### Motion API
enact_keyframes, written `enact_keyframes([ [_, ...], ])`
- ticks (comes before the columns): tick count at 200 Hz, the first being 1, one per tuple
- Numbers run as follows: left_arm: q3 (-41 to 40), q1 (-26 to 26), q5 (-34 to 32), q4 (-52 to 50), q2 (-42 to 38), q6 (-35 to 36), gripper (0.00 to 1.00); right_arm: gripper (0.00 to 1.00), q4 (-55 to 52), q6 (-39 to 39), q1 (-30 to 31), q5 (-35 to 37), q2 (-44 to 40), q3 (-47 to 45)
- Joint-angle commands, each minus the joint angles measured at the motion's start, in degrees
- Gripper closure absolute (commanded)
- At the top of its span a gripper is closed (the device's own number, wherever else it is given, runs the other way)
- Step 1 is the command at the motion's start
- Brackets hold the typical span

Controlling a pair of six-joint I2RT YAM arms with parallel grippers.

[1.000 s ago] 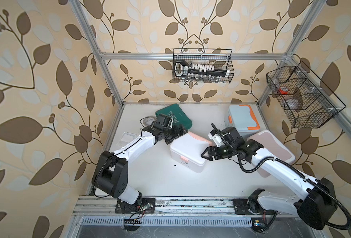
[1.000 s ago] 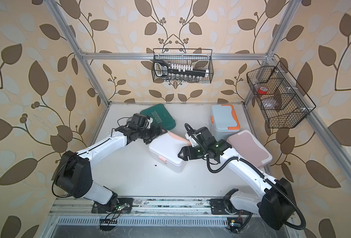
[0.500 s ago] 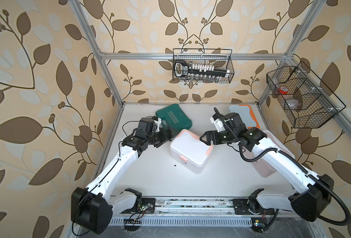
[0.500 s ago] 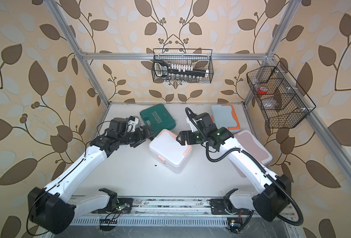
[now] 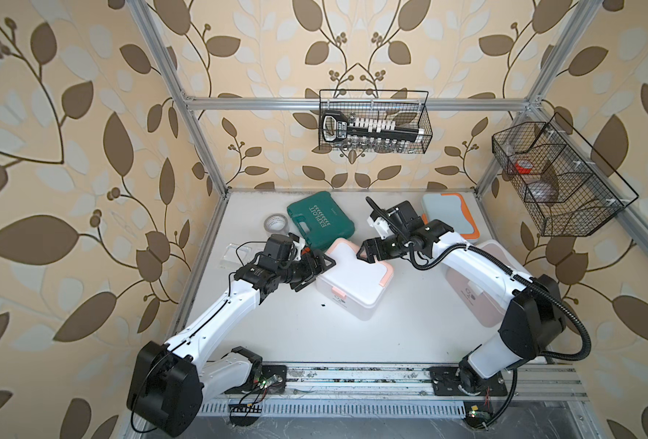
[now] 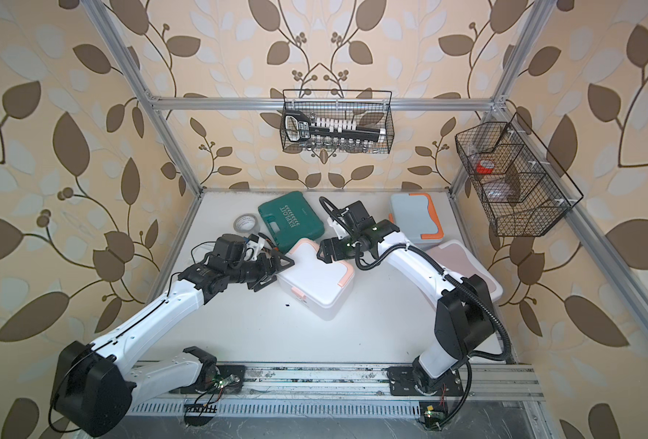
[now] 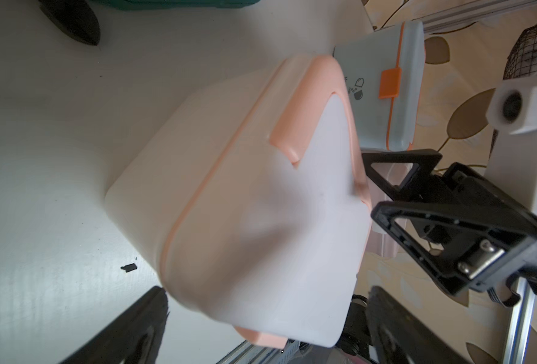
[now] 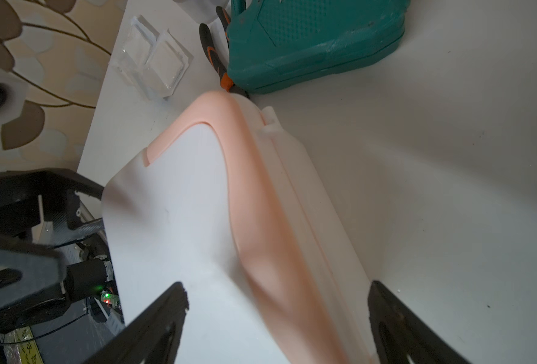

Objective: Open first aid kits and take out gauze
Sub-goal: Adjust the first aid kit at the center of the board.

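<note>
The white first aid kit sits crooked and its latch (image 5: 338, 292) points to the table's front. I should turn the kit (image 5: 356, 275) until the latch points to my left gripper before I open it.
The white first aid kit with peach trim (image 5: 353, 279) (image 6: 315, 279) lies shut at the table's middle. My left gripper (image 5: 315, 273) (image 7: 261, 331) is open, its fingers astride the kit's left end. Open too, my right gripper (image 5: 366, 251) (image 8: 276, 327) straddles the far hinge edge, one finger over the lid and one beside the kit. The light blue kit (image 5: 451, 216) sits shut at the back right. My right arm partly hides the pink kit (image 5: 482, 281). Two clear gauze packets (image 5: 237, 254) (image 8: 153, 63) lie by the table's left edge.
A dark green case (image 5: 320, 222) and a grey tape roll (image 5: 275, 224) sit at the back left. Orange-handled pliers (image 8: 220, 63) lie against the case. Wire baskets hang on the back wall (image 5: 374, 121) and the right wall (image 5: 558, 178).
My right gripper has gone from the kit's front right side to its far edge. The left arm has folded back, bringing its gripper round to the kit's left end.
</note>
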Motion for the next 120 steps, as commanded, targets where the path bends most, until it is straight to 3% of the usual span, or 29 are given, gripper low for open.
enact_keyframes([
  [1,2.51,-0.46,2.64,8.17,3.99,-0.51,0.01,0.14,-1.68,-0.3,1.28,-1.58,-4.93,-4.36],
  [70,15.25,-4.95,6.8,15.21,22.26,-0.52,0.01,0.15,-2.58,4.32,1.64,2.02,-16.52,-13.22],
  [95,15.91,-4.72,7.21,15.78,22.91,-0.51,0.01,0.12,-5.42,4.63,1.45,7.72,-17.21,-11.13],
  [120,13.51,-2.77,7.58,14.69,19.73,0.02,0.01,0.1,-6.14,5.02,1.54,8.81,-19.33,-8.48],
])
